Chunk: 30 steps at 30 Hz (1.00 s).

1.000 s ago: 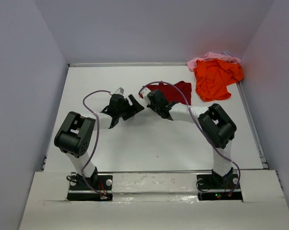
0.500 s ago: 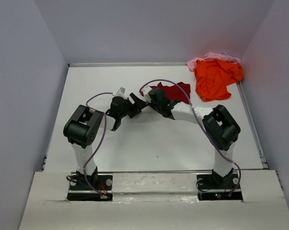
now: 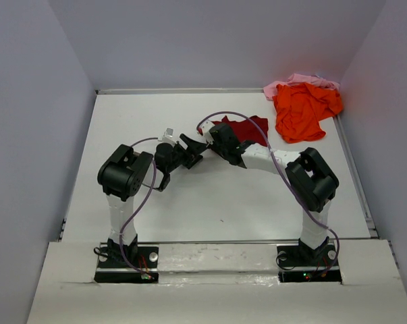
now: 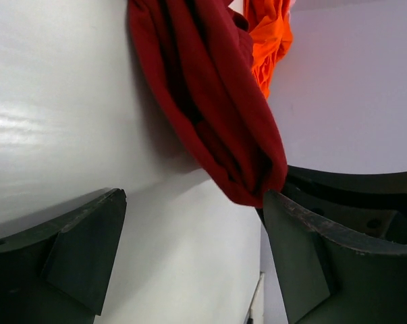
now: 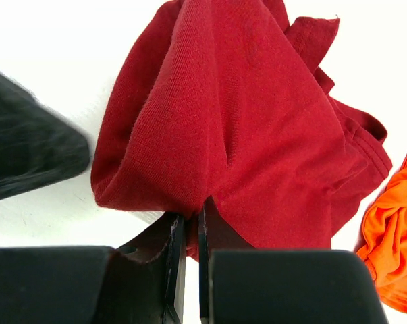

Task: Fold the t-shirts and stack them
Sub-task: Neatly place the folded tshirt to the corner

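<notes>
I should move my left gripper in around the cloth [image 4: 223,128] and take it from my right gripper, because the maroon t-shirt's held end [image 4: 252,177] is outside my left gripper's fingers.
The maroon t-shirt [image 3: 247,129] lies bunched mid-table; it fills the right wrist view [image 5: 243,128] and hangs across the left wrist view [image 4: 210,94]. My right gripper [image 5: 190,233] is shut on a fold of its near edge; in the top view the right gripper [image 3: 206,143] sits at the shirt's left end. My left gripper [image 3: 192,147] is open and empty, its fingers [image 4: 82,250] wide apart, just left of the right gripper and close to the maroon cloth. The orange t-shirt [image 3: 304,108] lies crumpled at the back right, over the pale pink t-shirt [image 3: 294,82].
The white table [image 3: 210,202] is boxed in by grey walls on three sides. The orange and pink pile sits against the right wall near the back corner. A purple cable [image 3: 243,121] arcs over the maroon shirt.
My left arm has swung in and its gripper moved right, closing on the right gripper and the maroon shirt. The right gripper has risen slightly with the cloth.
</notes>
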Each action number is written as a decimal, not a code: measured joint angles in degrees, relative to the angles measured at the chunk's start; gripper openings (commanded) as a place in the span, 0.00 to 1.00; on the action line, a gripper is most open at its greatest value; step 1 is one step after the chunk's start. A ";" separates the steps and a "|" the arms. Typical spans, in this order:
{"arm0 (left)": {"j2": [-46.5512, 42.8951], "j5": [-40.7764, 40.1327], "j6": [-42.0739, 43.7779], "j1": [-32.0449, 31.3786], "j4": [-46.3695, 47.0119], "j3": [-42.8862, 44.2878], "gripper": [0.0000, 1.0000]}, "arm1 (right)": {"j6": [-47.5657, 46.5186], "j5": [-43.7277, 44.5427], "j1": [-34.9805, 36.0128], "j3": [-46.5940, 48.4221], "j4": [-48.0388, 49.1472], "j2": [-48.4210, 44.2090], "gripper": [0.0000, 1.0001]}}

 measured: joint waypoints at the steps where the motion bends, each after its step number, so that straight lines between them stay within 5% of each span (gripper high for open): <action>1: 0.00 -0.02 -0.37 0.13 0.66 -0.61 0.92 | 0.00 0.00 0.00 0.00 0.02 0.00 0.00; 13: 2.32 -0.52 -7.15 1.29 5.22 -1.60 0.93 | 0.87 -0.94 -0.02 0.00 -0.48 0.00 0.00; 30: 4.13 -1.01 -5.14 0.83 2.14 11.50 0.93 | 1.49 -1.92 -0.02 0.00 -1.27 0.00 0.00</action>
